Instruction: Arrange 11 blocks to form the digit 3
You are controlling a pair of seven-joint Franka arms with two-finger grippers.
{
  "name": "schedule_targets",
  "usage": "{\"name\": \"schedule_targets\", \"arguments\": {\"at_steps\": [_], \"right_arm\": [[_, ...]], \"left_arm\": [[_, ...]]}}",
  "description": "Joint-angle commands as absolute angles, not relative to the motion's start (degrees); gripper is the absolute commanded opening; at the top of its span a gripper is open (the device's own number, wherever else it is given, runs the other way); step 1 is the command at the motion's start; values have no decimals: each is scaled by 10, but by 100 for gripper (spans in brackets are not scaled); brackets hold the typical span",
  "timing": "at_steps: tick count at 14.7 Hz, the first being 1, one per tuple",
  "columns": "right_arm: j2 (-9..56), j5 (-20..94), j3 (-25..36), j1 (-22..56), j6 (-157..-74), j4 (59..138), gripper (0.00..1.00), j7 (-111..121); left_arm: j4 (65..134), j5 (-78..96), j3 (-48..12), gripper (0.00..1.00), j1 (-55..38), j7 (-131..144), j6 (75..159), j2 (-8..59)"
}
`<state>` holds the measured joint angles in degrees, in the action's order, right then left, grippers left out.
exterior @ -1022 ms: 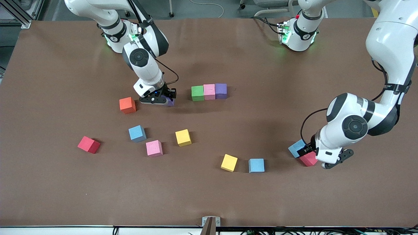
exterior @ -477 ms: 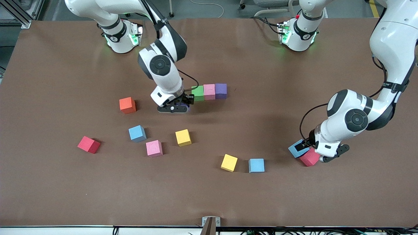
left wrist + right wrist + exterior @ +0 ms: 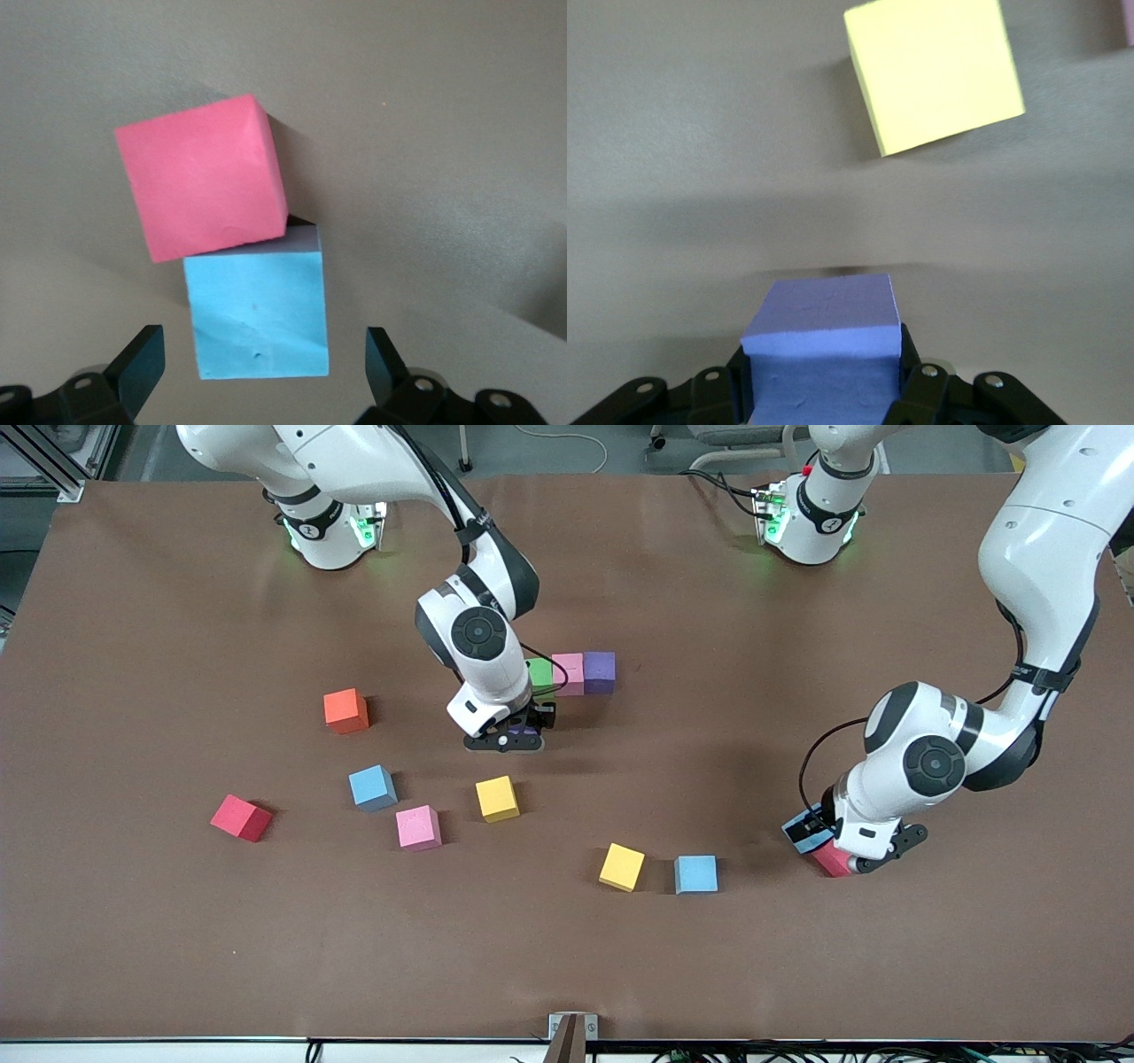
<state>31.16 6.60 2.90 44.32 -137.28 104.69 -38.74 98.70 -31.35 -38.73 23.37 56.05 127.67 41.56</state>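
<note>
The blue cube (image 3: 257, 310) will come away alone and leave the pinkish-red cube behind when I lift it, because a dark gap (image 3: 299, 220) opens beside the touching corner.
My right gripper (image 3: 509, 737) is shut on a purple cube (image 3: 824, 341) and holds it low over the table beside the green cube (image 3: 537, 672). The green cube, a pink cube (image 3: 568, 673) and a purple cube (image 3: 600, 671) touch in one row. My left gripper (image 3: 828, 840) is open, its fingers (image 3: 142, 363) either side of a blue cube (image 3: 257, 314) without touching it. That blue cube touches a pinkish-red cube (image 3: 202, 177). Loose on the table lie a red cube (image 3: 241, 817), two blue cubes (image 3: 372, 786) (image 3: 695, 874), a pink cube (image 3: 418, 827) and two yellow cubes (image 3: 497, 798) (image 3: 621, 867).
An orange cube (image 3: 345, 710) sits toward the right arm's end of the table, farther from the camera than the blue and pink loose cubes. The right wrist view shows a yellow cube (image 3: 935, 75) ahead of the held purple one.
My right gripper has carried the purple cube from beside the orange cube to beside the green cube. My left gripper has shifted over the blue cube.
</note>
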Motion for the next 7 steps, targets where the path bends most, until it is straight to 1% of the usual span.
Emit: {"name": "schedule_targets", "arguments": {"at_steps": [1, 5, 7], "right_arm": [[326, 71, 30, 455, -1388, 1044, 0, -395], [327, 71, 30, 465, -1396, 1064, 0, -395], [327, 71, 30, 470, -1403, 1075, 0, -395]], "left_arm": [[963, -310, -370, 100, 220, 564, 1276, 425], [954, -310, -369, 99, 220, 563, 1276, 439], [947, -309, -367, 97, 220, 562, 1276, 449]]}}
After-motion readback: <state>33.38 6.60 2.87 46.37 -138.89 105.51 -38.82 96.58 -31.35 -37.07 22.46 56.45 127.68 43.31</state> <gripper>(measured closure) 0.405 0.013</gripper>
